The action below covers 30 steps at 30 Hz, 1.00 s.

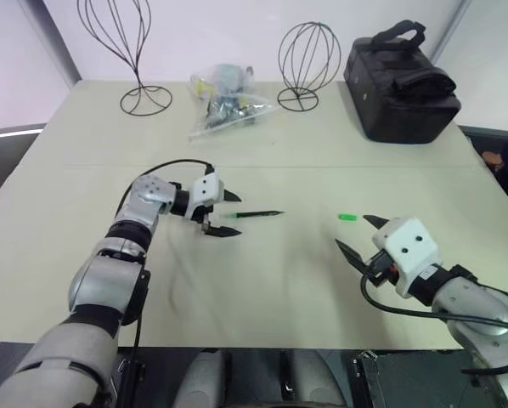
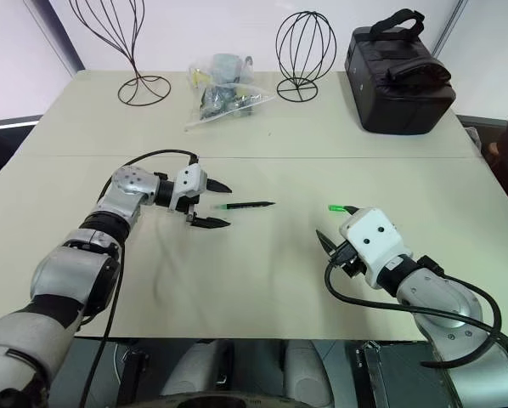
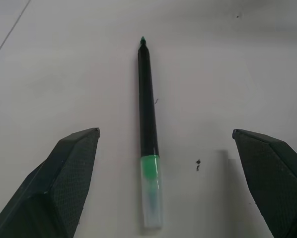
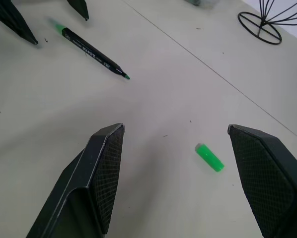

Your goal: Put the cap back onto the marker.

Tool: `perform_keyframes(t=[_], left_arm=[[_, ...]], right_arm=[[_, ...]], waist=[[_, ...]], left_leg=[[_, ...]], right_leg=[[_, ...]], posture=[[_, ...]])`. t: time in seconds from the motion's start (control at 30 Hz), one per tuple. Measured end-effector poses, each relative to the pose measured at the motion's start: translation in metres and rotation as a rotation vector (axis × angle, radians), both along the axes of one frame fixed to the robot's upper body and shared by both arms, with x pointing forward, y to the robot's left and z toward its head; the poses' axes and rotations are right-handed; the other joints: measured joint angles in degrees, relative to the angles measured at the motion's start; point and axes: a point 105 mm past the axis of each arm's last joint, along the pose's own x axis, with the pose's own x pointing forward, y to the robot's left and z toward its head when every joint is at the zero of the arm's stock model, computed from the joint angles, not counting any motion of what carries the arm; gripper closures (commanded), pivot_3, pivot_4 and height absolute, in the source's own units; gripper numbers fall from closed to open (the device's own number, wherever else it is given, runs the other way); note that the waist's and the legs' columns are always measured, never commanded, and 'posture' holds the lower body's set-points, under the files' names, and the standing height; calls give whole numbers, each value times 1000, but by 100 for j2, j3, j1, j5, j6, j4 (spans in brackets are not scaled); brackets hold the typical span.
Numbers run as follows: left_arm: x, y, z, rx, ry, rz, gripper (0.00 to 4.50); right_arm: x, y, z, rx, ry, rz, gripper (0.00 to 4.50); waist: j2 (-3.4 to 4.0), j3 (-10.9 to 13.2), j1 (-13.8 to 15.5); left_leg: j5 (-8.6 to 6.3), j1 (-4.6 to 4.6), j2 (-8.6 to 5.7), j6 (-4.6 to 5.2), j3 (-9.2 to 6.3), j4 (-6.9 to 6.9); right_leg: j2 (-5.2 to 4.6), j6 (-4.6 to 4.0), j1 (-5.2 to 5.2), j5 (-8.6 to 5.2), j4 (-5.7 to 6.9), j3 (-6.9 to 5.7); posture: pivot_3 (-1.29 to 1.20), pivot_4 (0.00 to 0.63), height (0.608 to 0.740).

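My gripper will push the cap [image 1: 347, 217] and marker together. The cap is short and the marker narrows at its tip [image 3: 143, 43], so the cap will cover just that end.
The marker [image 1: 258, 214] lies flat on the cream table [image 1: 262, 289], uncapped, with its fine green tip pointing toward my right side. My left gripper [image 1: 228, 214] is open just at the marker's clear butt end, one finger on each side, touching nothing. In the left wrist view the marker [image 3: 148, 129] runs away between the two spread fingers. The cap [image 1: 347, 218], a small bright green cylinder, rests on the table to the right of the marker's tip. My right gripper [image 1: 356, 235] is open just short of the cap [image 4: 209, 157] and holds nothing.
At the back of the table stand two black wire stands [image 1: 137, 51] [image 1: 307, 59], a clear plastic bag of small items [image 1: 224, 102] and a black bag [image 1: 403, 81]. A black cable [image 1: 165, 167] loops over my left wrist.
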Motion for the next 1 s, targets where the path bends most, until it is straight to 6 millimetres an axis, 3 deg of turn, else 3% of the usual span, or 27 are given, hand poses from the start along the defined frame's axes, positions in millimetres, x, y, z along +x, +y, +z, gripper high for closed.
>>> perform_keyframes(t=[0.2,0.3,0.43,0.53,1.0], left_arm=[[-1,-5,-5,-1,9,1,15],[-1,-6,-7,-3,13,3,769],[-2,-9,-9,-4,28,3,2994],[-2,-9,-10,-5,33,7,4404],[-2,-8,-12,-11,21,18,4467]], right_arm=[[2,1,4,-2,-15,2,1110],[2,0,4,-2,-14,1,1110],[2,-1,5,-5,-17,-4,1110],[2,-2,5,-6,-19,-8,1110],[2,-4,5,-25,-11,-1,1110]], waist=[[0,0,4],[-1,0,4],[-2,-1,10],[-2,-1,7],[-2,-2,7]], left_leg=[[0,0,0,0,0,1],[0,0,0,0,0,2],[0,2,-1,0,0,4],[0,5,-1,0,0,4],[1,5,0,1,0,5]], right_leg=[[0,0,0,0,0,0],[0,0,1,0,2,0],[-1,0,3,0,5,-1],[0,0,3,0,8,-1],[0,0,4,0,8,-1]], posture=[[0,150,740],[0,150,740],[0,150,740],[0,150,740],[0,150,740]])
